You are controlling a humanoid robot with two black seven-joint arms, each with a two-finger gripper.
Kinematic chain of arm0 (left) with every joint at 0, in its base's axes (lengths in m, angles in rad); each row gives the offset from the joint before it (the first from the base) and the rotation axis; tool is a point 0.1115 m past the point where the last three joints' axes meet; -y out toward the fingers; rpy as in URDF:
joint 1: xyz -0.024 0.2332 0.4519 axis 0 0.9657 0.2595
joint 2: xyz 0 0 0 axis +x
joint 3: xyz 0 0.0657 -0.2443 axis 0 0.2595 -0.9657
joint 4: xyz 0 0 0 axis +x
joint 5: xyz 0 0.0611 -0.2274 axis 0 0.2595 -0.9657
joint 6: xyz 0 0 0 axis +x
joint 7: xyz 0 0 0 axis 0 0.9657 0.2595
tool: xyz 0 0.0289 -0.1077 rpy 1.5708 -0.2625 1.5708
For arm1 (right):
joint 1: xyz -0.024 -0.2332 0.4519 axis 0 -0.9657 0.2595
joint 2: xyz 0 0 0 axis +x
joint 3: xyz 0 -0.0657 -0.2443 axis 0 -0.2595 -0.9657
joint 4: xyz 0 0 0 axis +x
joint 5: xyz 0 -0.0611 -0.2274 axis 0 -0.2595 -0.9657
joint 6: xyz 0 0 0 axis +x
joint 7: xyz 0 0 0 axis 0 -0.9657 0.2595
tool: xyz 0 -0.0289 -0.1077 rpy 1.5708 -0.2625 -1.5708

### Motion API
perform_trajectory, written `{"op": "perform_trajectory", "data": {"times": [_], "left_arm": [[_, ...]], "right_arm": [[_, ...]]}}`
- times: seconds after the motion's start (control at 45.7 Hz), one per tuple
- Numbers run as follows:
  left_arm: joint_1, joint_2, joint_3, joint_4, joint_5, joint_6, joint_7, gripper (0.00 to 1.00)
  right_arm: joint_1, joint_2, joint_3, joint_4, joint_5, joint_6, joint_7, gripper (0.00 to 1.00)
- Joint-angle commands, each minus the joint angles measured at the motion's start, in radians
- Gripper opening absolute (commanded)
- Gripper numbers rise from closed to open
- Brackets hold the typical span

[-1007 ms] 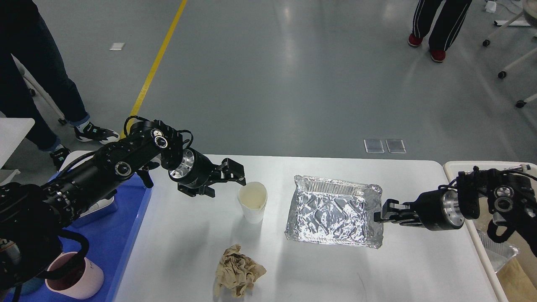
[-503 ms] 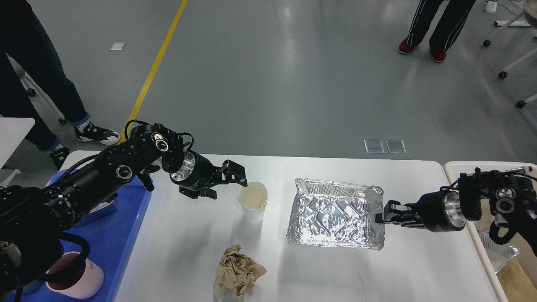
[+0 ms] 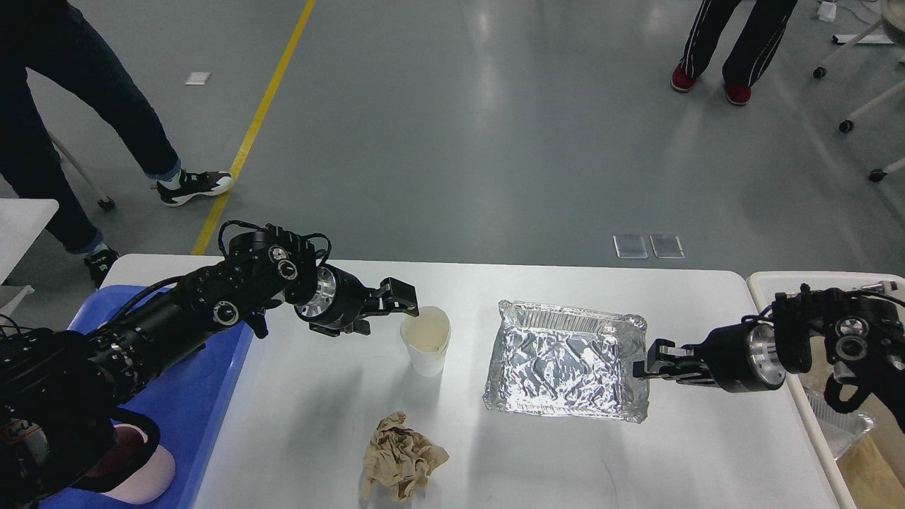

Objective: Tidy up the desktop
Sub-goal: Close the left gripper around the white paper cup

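I can see only a pale inside through the cup's opening [image 3: 430, 329], so the white paper cup [image 3: 428, 361] should be empty when I lift it at a tilt.
The white desktop [image 3: 551, 459] holds a white paper cup [image 3: 426, 343], a crumpled brown paper [image 3: 401, 459] and an empty foil tray [image 3: 565, 360]. My left gripper [image 3: 404, 302] is open, its fingertips just left of and slightly above the cup's left rim, not closed on it. My right gripper [image 3: 642, 364] is shut on the right rim of the foil tray, which rests on the desktop.
A blue plastic tray [image 3: 205, 396] lies along the desktop's left edge under my left arm, with a pink cup [image 3: 141, 470] in it. A cream bin [image 3: 767, 283] stands at the right edge, holding a clear plastic container [image 3: 841, 424]. People stand on the floor beyond.
My left gripper has dropped and edged right toward the cup's rim. My right gripper pulled the foil tray slightly right and toward me. The person at the left walked.
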Motion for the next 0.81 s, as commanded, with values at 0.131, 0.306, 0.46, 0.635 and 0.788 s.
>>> {"op": "perform_trajectory", "data": {"times": [0.131,0.306,0.46,0.635,0.788], "left_arm": [[-0.003,-0.001,0.029,0.0,-0.001,-0.055,-0.002,0.75],[0.0,-0.018,0.037,0.0,0.001,-0.061,-0.002,0.73],[0.0,-0.021,0.045,0.0,0.002,-0.064,-0.002,0.61],[0.012,-0.028,0.071,0.012,-0.001,-0.001,-0.036,0.38],[0.012,-0.027,0.078,0.013,0.007,-0.023,-0.028,0.13]], "right_arm": [[-0.006,0.0,0.008,0.002,0.001,0.0,0.0,0.0],[-0.022,0.0,0.011,0.005,0.001,0.0,0.0,0.0],[-0.025,0.0,0.012,0.003,0.0,0.0,0.0,0.0],[-0.028,0.001,0.012,0.003,0.0,0.0,0.0,0.0],[-0.031,0.001,0.012,0.003,0.0,0.0,0.0,0.0]]}}
